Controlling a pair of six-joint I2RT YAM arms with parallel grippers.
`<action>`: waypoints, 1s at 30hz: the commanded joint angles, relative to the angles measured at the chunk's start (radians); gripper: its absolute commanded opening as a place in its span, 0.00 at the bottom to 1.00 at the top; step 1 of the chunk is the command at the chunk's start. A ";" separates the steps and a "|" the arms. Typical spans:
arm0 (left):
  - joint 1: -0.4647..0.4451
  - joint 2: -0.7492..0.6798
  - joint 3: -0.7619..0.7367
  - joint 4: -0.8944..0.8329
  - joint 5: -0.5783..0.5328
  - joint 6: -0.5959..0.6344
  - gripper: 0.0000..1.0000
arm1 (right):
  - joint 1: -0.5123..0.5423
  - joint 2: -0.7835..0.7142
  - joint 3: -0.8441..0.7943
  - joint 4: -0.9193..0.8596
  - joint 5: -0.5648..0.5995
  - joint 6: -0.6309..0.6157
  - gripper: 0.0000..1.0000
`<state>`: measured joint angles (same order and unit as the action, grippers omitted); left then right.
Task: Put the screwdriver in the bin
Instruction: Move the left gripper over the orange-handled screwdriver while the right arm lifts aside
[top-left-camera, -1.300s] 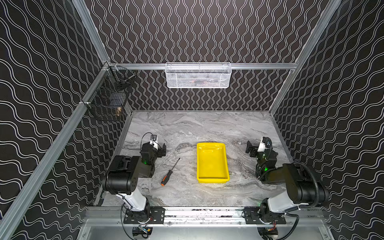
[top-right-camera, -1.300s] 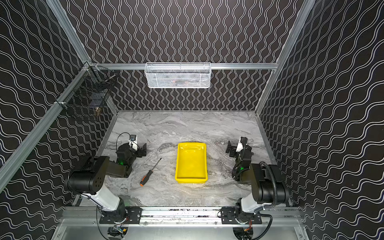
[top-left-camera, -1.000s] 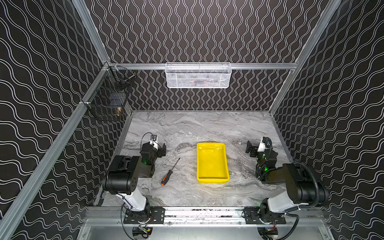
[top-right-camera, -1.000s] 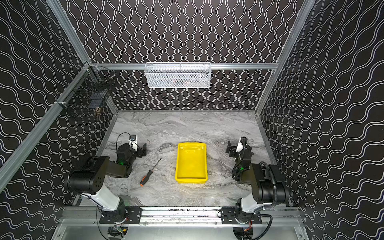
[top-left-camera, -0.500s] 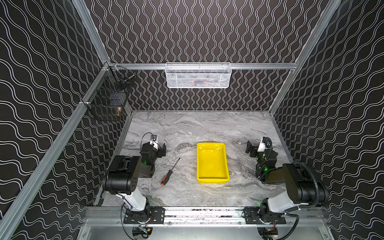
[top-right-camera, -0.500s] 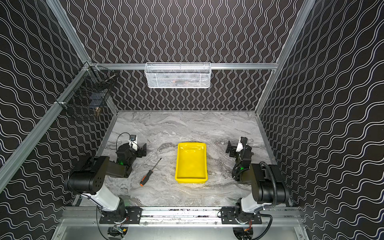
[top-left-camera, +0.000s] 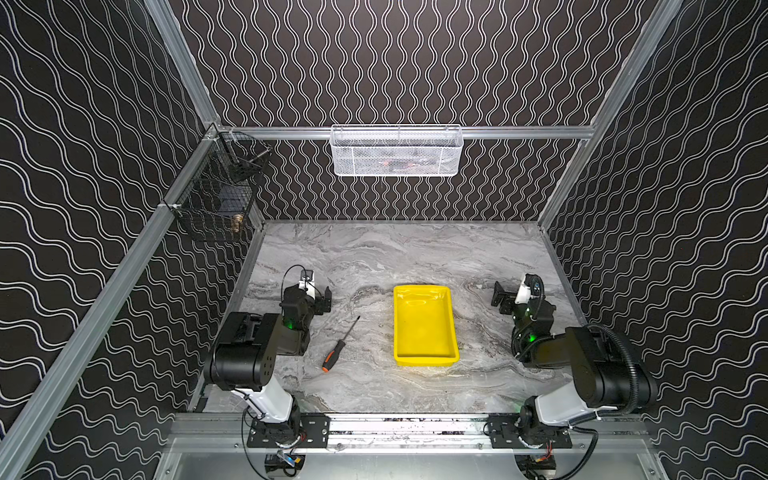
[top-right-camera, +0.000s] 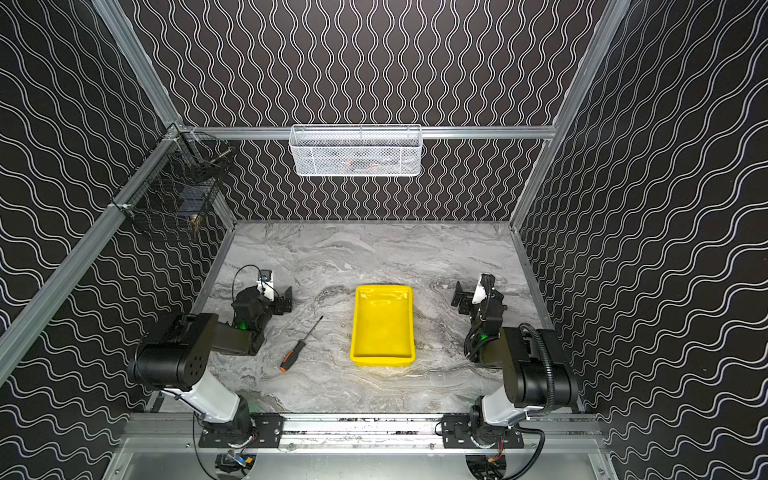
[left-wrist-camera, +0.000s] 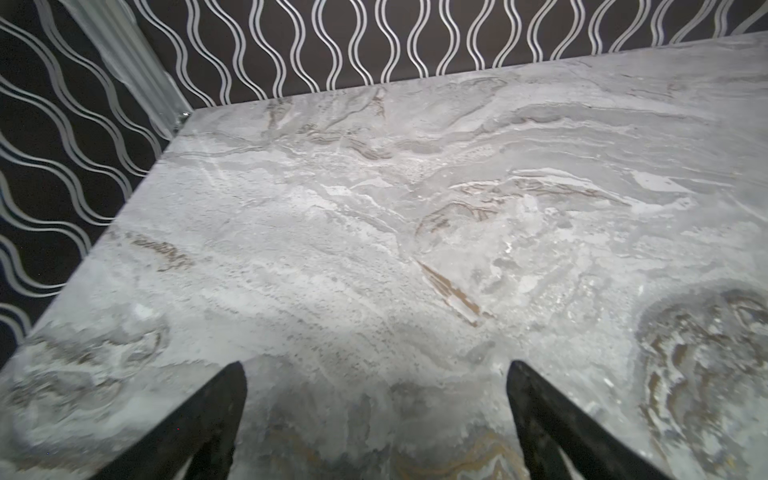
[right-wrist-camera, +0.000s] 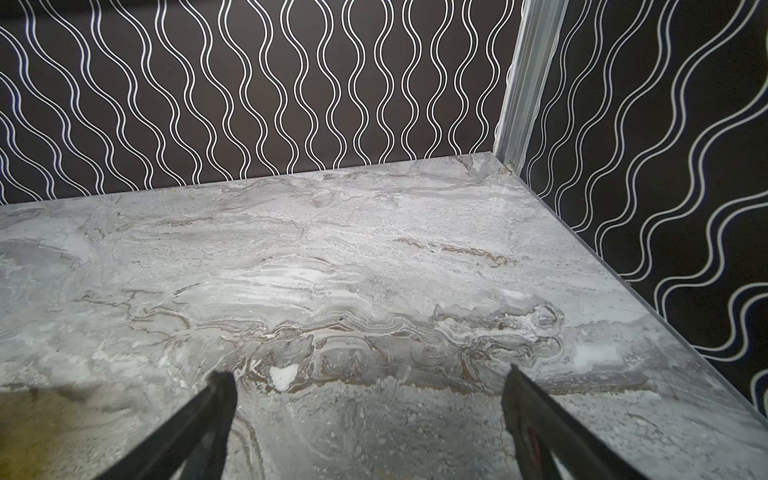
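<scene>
I should raise my left gripper, tip it down and bring it back over the handle (top-left-camera: 340, 346) near the screwdriver's shaft, because it points low toward the back wall (left-wrist-camera: 400, 40), past the screwdriver's handle.
In both top views the screwdriver (top-left-camera: 341, 344) (top-right-camera: 300, 344) lies flat on the marble table, its black and orange handle toward the front and its thin shaft pointing back and right. To its right stands the bin (top-left-camera: 426, 361) (top-right-camera: 382, 360), a yellow tray with nothing in it. My left gripper (top-left-camera: 321, 298) (top-right-camera: 283, 301) (left-wrist-camera: 376, 374) rests low behind and left of the screwdriver, open, with only bare marble between its fingers. Right of the bin, my right gripper (top-left-camera: 502, 298) (top-right-camera: 462, 301) (right-wrist-camera: 368, 380) is open over bare marble too. Neither wrist view shows the screwdriver.
A white mesh basket (top-left-camera: 397, 151) hangs on the back rail, and a black wire basket (top-left-camera: 218, 199) hangs on the left rail. Patterned walls close in the table on three sides. A metal rail (top-left-camera: 415, 428) with both arm bases runs along the front.
</scene>
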<state>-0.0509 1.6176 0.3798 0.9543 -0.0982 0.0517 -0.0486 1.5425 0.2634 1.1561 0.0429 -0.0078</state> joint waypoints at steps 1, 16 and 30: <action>-0.005 -0.076 0.011 -0.059 -0.106 -0.032 0.99 | 0.000 -0.019 0.017 -0.015 0.010 0.007 0.99; -0.085 -0.702 0.317 -1.175 -0.160 -0.525 0.99 | 0.002 -0.274 0.493 -0.977 -0.338 0.174 0.99; -0.245 -0.557 0.457 -1.640 -0.034 -0.531 0.99 | 0.001 -0.478 0.469 -1.193 -0.500 0.208 0.99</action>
<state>-0.2775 1.0691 0.8577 -0.5980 -0.1684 -0.4530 -0.0479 1.0969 0.7525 0.0147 -0.4091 0.1932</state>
